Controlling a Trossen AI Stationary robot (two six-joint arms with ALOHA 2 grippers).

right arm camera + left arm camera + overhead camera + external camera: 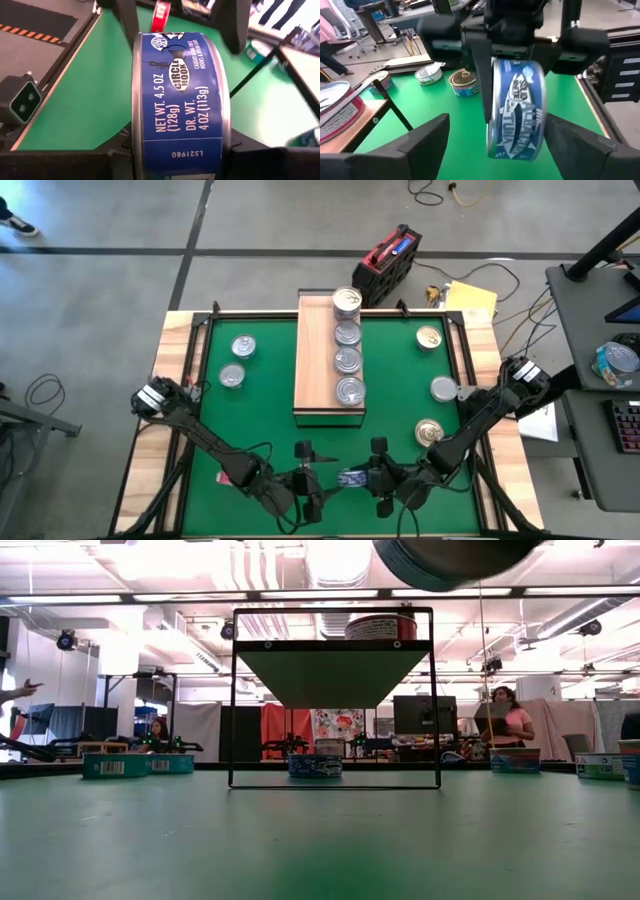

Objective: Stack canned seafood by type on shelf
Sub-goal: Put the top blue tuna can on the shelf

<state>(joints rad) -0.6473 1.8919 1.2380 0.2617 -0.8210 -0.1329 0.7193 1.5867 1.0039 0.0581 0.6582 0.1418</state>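
The low blue tuna can will slide flat along the light-wood shelf when the robot pushes it, because the shelf has a smooth, open part next to its cans for the can to slide along.
The light-wood shelf stands mid-table with several silver-lidded cans in a row on its top. More cans lie flat on the green mat: two at the left, three at the right. Near the table's front edge, my right gripper is shut on a blue tuna can held above the mat. My left gripper faces it from the left and is open. Its fingers stand on either side of the can, apart from it. My right gripper pinches the blue can by its two flat faces between its two fingers. The fingers come nearly level from the table's right side. The can stands on edge, its label band facing up, lifted clear of the mat.
A red can stands on its edge on the mat near the front left. The mat's wooden border runs round the table. A red and black box and cables lie on the floor beyond the far edge. Bare mat lies on both sides of the shelf.
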